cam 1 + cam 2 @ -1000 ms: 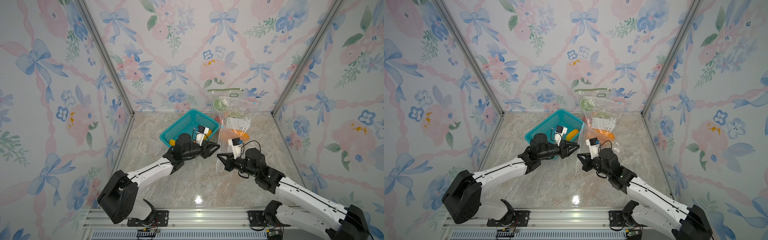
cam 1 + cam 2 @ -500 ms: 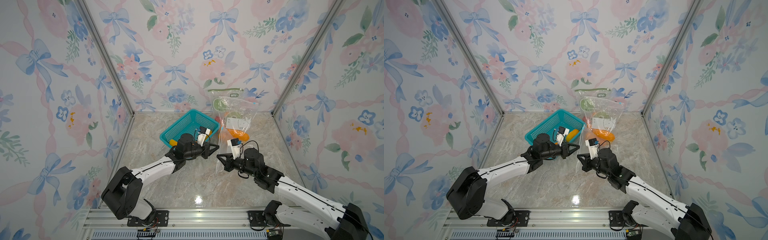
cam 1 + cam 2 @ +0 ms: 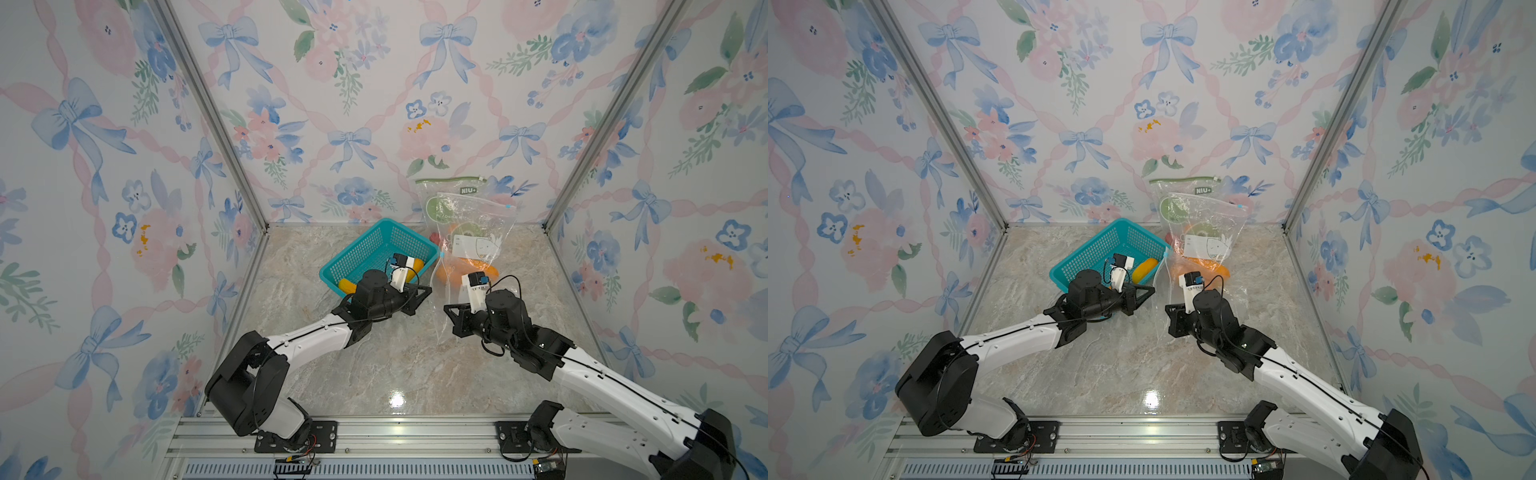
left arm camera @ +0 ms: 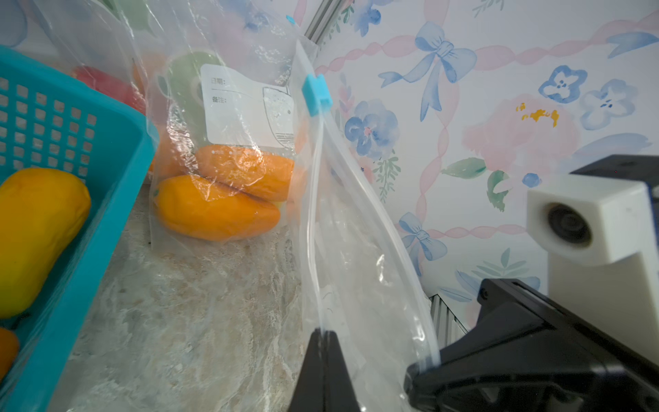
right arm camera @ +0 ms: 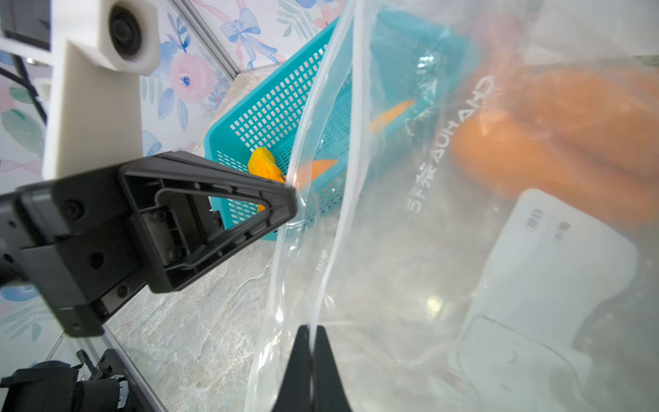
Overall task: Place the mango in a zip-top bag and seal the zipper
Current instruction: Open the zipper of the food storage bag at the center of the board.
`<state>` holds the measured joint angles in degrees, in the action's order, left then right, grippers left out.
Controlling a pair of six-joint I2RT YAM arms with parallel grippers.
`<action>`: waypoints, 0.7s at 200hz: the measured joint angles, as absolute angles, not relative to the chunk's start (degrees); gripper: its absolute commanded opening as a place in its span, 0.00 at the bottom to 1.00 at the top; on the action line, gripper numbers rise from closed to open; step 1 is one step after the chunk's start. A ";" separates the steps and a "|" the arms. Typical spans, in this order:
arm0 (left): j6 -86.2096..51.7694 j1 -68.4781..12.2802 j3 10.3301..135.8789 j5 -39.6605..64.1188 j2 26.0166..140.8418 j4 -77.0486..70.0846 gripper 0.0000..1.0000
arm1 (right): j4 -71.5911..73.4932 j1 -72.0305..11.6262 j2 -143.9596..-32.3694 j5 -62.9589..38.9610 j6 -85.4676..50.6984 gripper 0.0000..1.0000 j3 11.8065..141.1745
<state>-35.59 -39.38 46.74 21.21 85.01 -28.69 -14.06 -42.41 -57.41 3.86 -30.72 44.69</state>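
My right gripper should pull its edge of the bag down and away before my left gripper gets the yellow mango (image 3: 1144,270), because the bag's opening (image 5: 317,226) is a narrow gap.
A clear zip-top bag (image 4: 356,249) with a blue slider (image 4: 316,94) hangs upright between my two grippers, empty. My left gripper (image 4: 322,333) is shut on one lip of its mouth. My right gripper (image 5: 312,330) is shut on the other lip, a short way apart. In both top views the two gripper tips face each other, left gripper (image 3: 429,289) and right gripper (image 3: 445,308), just right of the basket. A yellow mango (image 4: 35,232) lies in the teal basket (image 4: 107,199), also seen as the mango (image 3: 1144,268) behind the left wrist.
Other filled bags (image 3: 469,224) lean on the back wall behind the held bag, one holding orange mangoes (image 4: 217,207). A further orange fruit (image 3: 347,284) lies in the basket's near corner. Floral walls close in the marble table (image 3: 395,365).
My left gripper has closed on the bag's lip; one second ago its jaws stood apart. The right gripper has kept its hold and has hardly moved.
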 measured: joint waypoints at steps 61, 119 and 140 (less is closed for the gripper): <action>-36.45 -39.38 46.15 16.08 86.00 -28.73 0.00 | -38.37 -43.18 -70.76 21.74 -38.02 0.01 59.64; -39.07 -39.07 43.31 11.55 86.15 -28.40 0.00 | -52.16 -46.72 -80.62 33.78 -39.57 0.00 70.87; -39.09 -38.94 43.81 12.08 88.18 -28.53 0.00 | -55.02 -48.12 -80.36 34.20 -38.57 0.00 73.71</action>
